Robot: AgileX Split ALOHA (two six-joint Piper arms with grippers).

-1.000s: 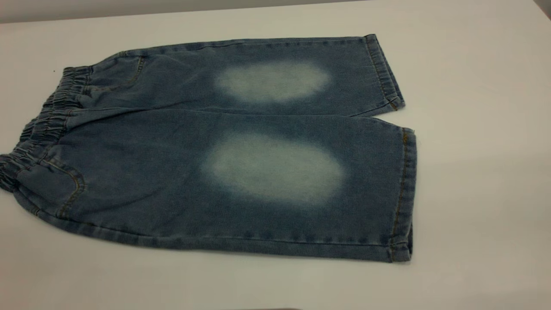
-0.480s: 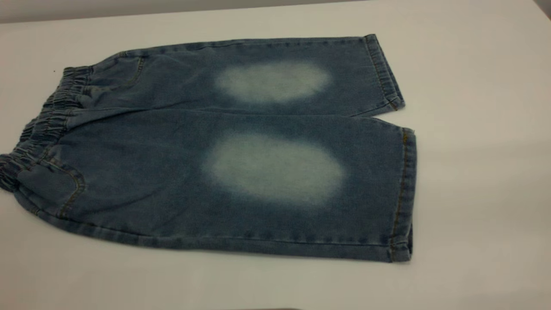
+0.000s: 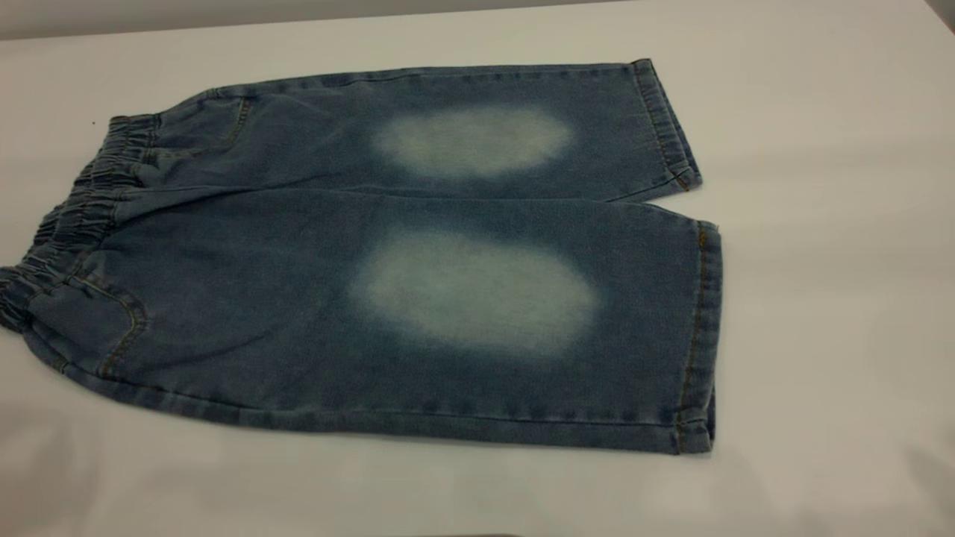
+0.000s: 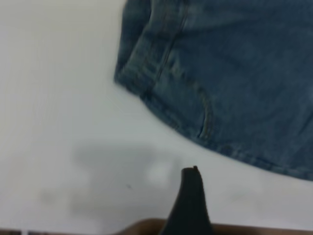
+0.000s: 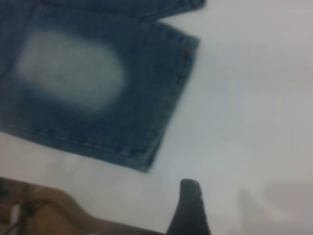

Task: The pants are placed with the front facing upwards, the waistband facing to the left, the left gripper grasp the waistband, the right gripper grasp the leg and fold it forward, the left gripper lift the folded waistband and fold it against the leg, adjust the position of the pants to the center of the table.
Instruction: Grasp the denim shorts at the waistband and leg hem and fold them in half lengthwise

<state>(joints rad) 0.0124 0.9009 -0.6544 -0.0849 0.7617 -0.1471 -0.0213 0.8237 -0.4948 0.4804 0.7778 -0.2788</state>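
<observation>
The waistband's near corner [image 3: 14, 306] is clear, and the table is open up to my left gripper. I should carry on moving to the corner until the fingers close around the waistband.
The blue denim pants [image 3: 418, 246] lie flat on the white table [image 3: 821, 298], front up. The ruffled waistband [image 3: 67, 224] points left and both leg hems [image 3: 697, 328] point right. Neither gripper shows in the exterior view. In the left wrist view, the left gripper [image 4: 242, 205] hovers over bare table a short way off the waistband corner [image 4: 137, 58]; one dark finger [image 4: 190, 200] shows, with empty space beside it. In the right wrist view, the right gripper [image 5: 234, 210] hangs over bare table off the near leg's hem corner [image 5: 146, 156]; one finger [image 5: 190, 208] shows.
White table surface surrounds the pants on every side, widest at the right and front. A brown strip past the table's front edge [image 4: 146, 227] shows in the left wrist view, and brown shapes [image 5: 49, 205] sit beyond that edge in the right wrist view.
The pants have not moved. Faint shadows have spread over the table at the front left and front right corners.
</observation>
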